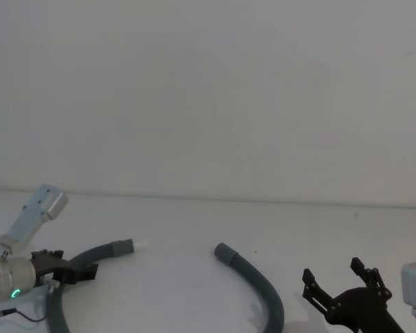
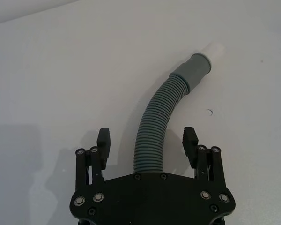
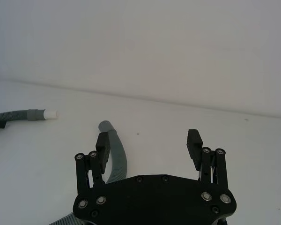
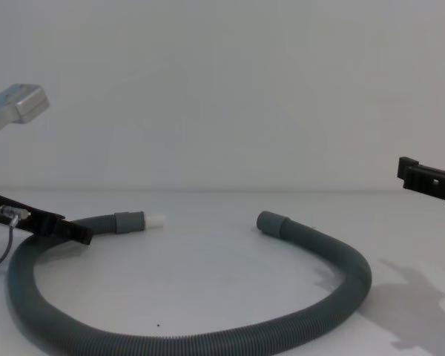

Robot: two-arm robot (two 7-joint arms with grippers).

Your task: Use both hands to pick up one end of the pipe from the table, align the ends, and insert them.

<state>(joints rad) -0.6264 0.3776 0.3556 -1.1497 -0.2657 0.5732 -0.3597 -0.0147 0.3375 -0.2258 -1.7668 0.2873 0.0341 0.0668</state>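
Observation:
The pipe's white tip is thinner than its cuff, so when I push, the pipe's plain hollow end (image 4: 272,223) will slide over the white tip nearly up to that cuff.
The grey corrugated pipe (image 4: 208,343) lies in a wide loop on the white table (image 1: 194,222). Its white-tipped end (image 1: 125,245) points right, and the plain hollow end (image 1: 224,251) faces it across a gap. My left gripper (image 2: 147,140) is open and straddles the pipe a short way behind the white-tipped cuff (image 2: 194,70), with both fingers apart from the hose. The right gripper (image 3: 148,143) is open and hovers above the table, right of the plain end (image 3: 105,126). The hose passes by one of its fingers (image 3: 103,143).
A thin black cable (image 4: 0,252) hangs by my left wrist (image 1: 7,277). A pale wall (image 1: 208,90) rises behind the table's far edge. Bare table lies between the two ends and inside the loop.

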